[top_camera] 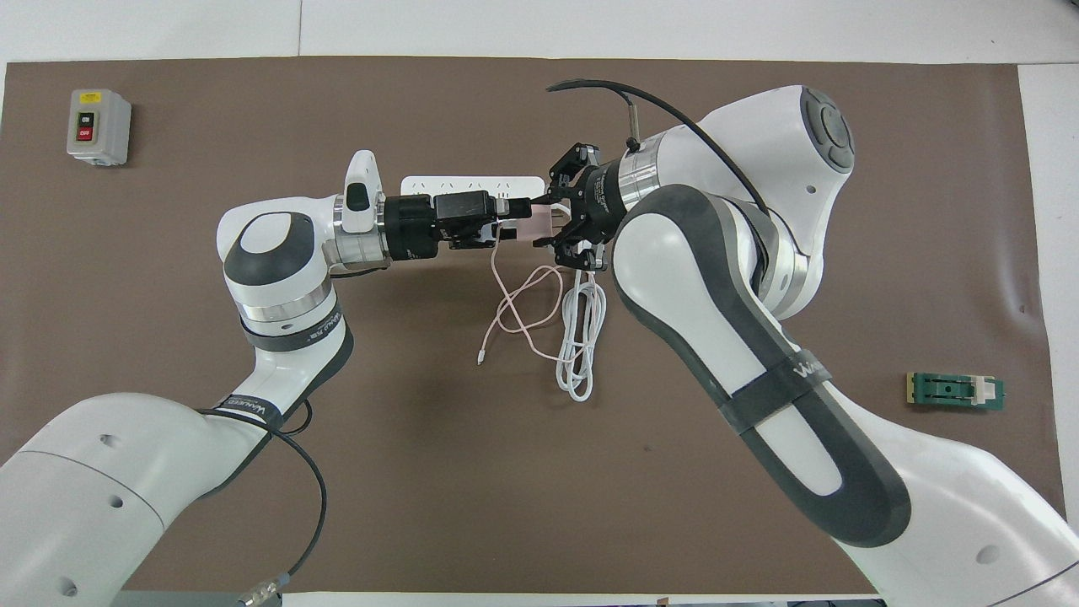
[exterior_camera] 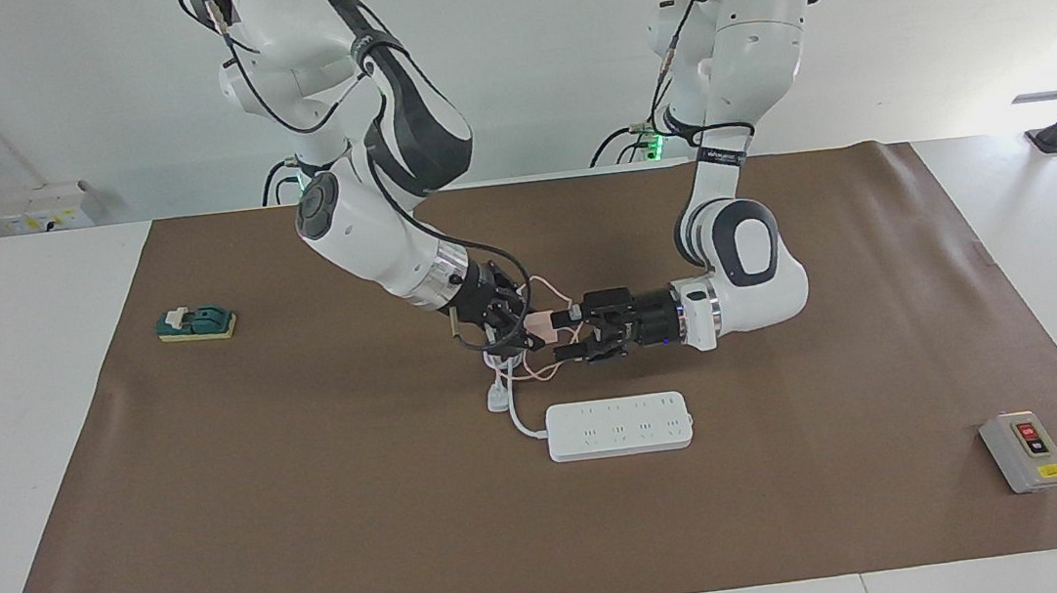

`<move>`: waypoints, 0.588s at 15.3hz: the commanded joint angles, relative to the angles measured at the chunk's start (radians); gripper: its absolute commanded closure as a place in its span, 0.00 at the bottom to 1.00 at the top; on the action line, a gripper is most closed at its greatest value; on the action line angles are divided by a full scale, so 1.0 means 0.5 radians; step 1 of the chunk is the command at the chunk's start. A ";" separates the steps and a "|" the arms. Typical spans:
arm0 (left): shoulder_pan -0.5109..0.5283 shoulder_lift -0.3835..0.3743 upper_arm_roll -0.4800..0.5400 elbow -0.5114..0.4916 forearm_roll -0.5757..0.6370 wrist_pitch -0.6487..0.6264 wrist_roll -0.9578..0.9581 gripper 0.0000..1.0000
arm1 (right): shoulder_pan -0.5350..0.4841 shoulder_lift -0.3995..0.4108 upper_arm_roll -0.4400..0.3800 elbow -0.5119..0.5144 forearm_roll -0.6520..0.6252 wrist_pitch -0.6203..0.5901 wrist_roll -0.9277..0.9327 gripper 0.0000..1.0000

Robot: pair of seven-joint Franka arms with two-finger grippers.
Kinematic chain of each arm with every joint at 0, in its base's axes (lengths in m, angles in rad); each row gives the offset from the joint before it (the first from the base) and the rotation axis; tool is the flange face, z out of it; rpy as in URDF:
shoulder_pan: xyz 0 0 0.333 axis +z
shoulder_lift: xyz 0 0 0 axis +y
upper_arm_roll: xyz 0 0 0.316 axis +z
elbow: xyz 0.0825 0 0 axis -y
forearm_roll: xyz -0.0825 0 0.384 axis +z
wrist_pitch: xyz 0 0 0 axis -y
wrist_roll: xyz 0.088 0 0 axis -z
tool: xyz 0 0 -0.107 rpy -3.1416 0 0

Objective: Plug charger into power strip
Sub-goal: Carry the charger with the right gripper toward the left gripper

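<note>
I expect the thin pink cable (top_camera: 520, 322) to slide free and come along when I carry the charger away, because the cable lies loosely over the thick white cord (top_camera: 572, 357).
The pale pink charger (exterior_camera: 541, 328) (top_camera: 531, 229) is held up in the air between both grippers, over the mat by the power strip. My right gripper (exterior_camera: 520, 329) (top_camera: 550, 224) is shut on it. My left gripper (exterior_camera: 571, 333) (top_camera: 509, 221) is level with it, open, with a finger on either side of the charger's other end. The thin pink cable (top_camera: 521, 310) hangs down onto the mat. The white power strip (exterior_camera: 619, 425) (top_camera: 472, 183) lies flat, partly covered by the left gripper in the overhead view.
The strip's thick white cord (top_camera: 578, 337) is coiled under the grippers, with its white plug (exterior_camera: 497, 400) beside the strip. A grey switch box (exterior_camera: 1025, 452) (top_camera: 99, 126) sits toward the left arm's end. A green block (exterior_camera: 195, 324) (top_camera: 955, 390) lies toward the right arm's end.
</note>
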 commanded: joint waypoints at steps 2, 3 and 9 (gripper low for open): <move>-0.036 -0.107 0.032 -0.131 -0.024 0.028 0.040 0.00 | -0.009 0.068 -0.006 0.107 0.039 -0.054 -0.005 1.00; -0.033 -0.107 0.032 -0.131 -0.024 0.022 0.037 0.00 | -0.012 0.068 -0.006 0.107 0.039 -0.063 -0.005 1.00; -0.008 -0.104 0.032 -0.116 -0.005 0.016 0.080 0.46 | -0.006 0.068 -0.006 0.107 0.033 -0.060 -0.005 1.00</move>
